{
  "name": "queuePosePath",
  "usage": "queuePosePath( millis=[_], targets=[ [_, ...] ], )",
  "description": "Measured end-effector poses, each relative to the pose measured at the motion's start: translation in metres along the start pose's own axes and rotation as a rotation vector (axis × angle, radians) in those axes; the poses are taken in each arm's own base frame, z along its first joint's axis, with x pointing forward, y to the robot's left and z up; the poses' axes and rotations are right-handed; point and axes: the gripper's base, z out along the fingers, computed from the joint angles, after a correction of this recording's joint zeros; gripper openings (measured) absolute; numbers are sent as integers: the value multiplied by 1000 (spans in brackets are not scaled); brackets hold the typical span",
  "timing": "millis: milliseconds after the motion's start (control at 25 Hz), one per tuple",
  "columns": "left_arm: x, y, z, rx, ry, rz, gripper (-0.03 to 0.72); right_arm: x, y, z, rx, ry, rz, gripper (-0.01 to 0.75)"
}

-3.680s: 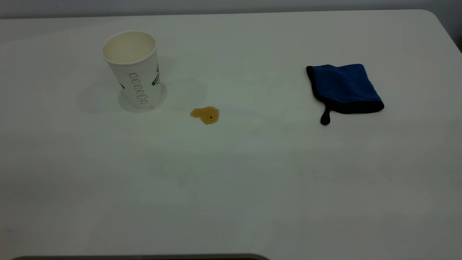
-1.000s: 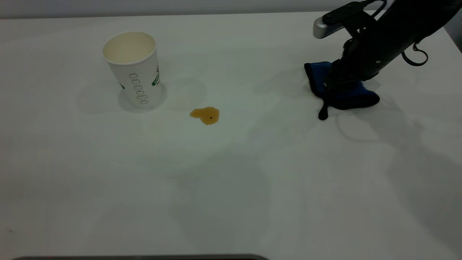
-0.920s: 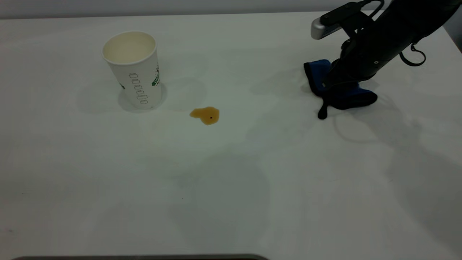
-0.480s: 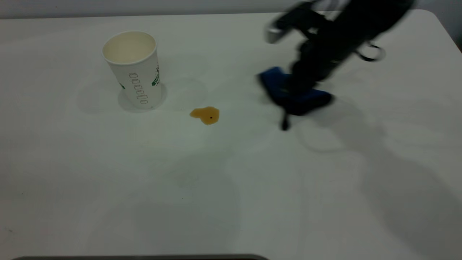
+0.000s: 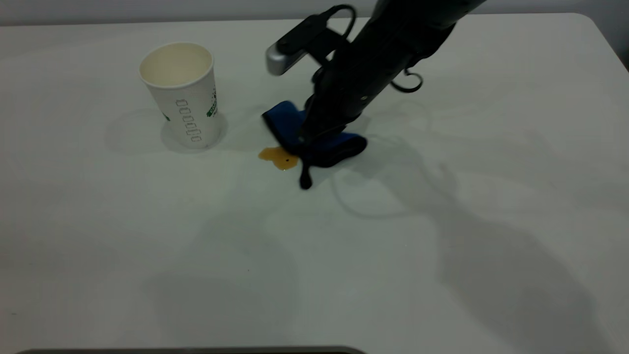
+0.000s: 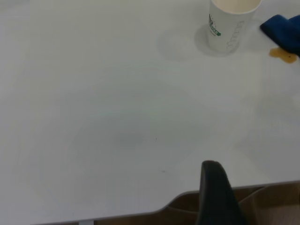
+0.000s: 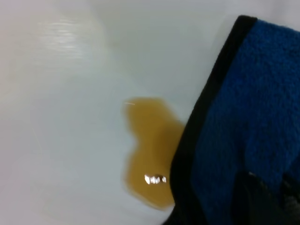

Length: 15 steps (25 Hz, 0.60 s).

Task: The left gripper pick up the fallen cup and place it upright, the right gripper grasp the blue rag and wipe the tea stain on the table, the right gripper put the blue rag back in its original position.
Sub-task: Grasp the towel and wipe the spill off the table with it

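Note:
The robot's right gripper should wipe the blue rag over the stain toward the front of the table, because the tea stain (image 5: 277,157) lies uncovered beyond the rag's black edge.
The white paper cup (image 5: 179,93) stands upright at the table's (image 5: 442,295) far left, mouth up, also seen in the left wrist view as the cup (image 6: 232,23). My right gripper (image 5: 313,133) is shut on the blue rag (image 5: 284,123), bunched up and pressed to the table. The rag's edge touches and partly covers the right side of the amber tea stain (image 5: 276,157). Its black strap (image 5: 305,179) trails toward the front. In the right wrist view the rag (image 7: 253,117) overlaps the stain (image 7: 150,150). One dark finger (image 6: 216,197) of my left gripper shows near the table's edge, far from the cup.
The arm's silver-grey camera module (image 5: 281,58) juts out toward the cup, a short gap from its rim. The table's rounded corner (image 5: 597,24) lies at the far right. A wooden surface (image 6: 262,206) shows beyond the table edge in the left wrist view.
The right arm came in, closed on the rag at the far right and dragged it left across the table to the stain's edge. The cup has not moved.

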Motion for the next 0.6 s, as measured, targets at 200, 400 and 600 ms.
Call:
queuePosePath(
  millis=[200,400,600],
  targets=[
    [0,0,0,0,0,0,466,-8,22,3,-43,0,-35,40],
    [0,0,0,0,0,0,466,-5,44,3,-191,60,-73,40],
    [0,0,0,0,0,0,466,6,47,1,-244,167,-136,40]
  ],
)
